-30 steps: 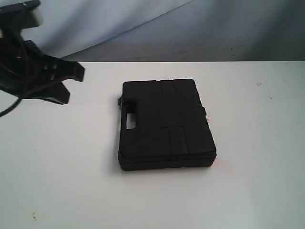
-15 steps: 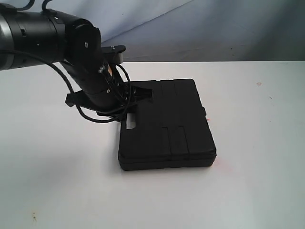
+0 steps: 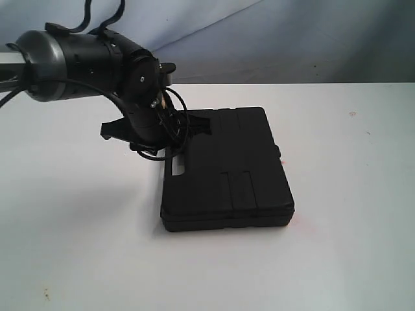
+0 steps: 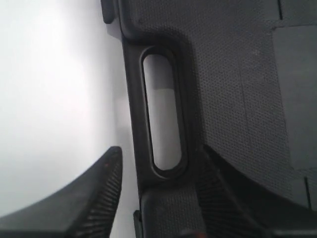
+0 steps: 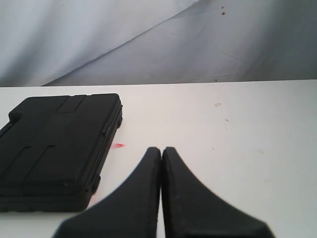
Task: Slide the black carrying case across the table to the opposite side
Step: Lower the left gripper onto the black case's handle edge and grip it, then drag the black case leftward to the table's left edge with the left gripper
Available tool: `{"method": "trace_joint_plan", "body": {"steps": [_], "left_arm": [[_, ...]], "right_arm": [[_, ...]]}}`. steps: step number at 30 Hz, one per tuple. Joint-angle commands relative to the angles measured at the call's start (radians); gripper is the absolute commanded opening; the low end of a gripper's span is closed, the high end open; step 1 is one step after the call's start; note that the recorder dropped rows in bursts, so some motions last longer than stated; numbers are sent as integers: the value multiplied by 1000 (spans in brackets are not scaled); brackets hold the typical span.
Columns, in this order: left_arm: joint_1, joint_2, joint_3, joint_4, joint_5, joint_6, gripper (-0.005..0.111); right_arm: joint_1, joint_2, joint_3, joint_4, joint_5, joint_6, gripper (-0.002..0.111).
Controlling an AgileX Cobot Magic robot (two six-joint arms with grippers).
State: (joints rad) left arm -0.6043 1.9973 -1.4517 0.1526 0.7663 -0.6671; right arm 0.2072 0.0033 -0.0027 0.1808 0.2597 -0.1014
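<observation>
Faint red marks show beside the black carrying case (image 3: 227,170), so I should expect more red hidden under the case when I slide it away.
The black carrying case (image 3: 227,168) lies flat on the white table (image 3: 337,259), with its handle side facing left. My left gripper (image 3: 188,129) hangs low over that handle edge. It is open. In the left wrist view the left gripper (image 4: 158,166) straddles the handle bar (image 4: 136,124): one finger (image 4: 99,193) is over bare table beside the case (image 4: 233,74), the other over the lid. My right gripper (image 5: 161,151) is shut on nothing, off to the right of the case (image 5: 54,144). It does not show in the exterior view.
A grey-blue cloth backdrop (image 3: 292,39) rises behind the table's far edge. Small red marks (image 5: 118,146) and specks dot the white top near the case's right side. Bare tabletop (image 5: 237,139) stretches to the right of the case.
My left arm has swung in from the far left and come down over the case's handle edge, then shifted slightly farther back. The case has not moved.
</observation>
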Motion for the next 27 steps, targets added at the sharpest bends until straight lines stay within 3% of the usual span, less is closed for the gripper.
{"method": "trace_joint_plan", "body": {"steps": [1, 11, 27], "left_arm": [[1, 40, -53, 21, 15, -21, 45], [67, 93, -67, 39, 17, -54, 45], [67, 122, -67, 3, -50, -32, 45]], "right_arm": [[-9, -3, 3, 7, -2, 2, 0], [-9, -3, 3, 7, -2, 2, 0], [-9, -3, 3, 7, -2, 2, 0]]}}
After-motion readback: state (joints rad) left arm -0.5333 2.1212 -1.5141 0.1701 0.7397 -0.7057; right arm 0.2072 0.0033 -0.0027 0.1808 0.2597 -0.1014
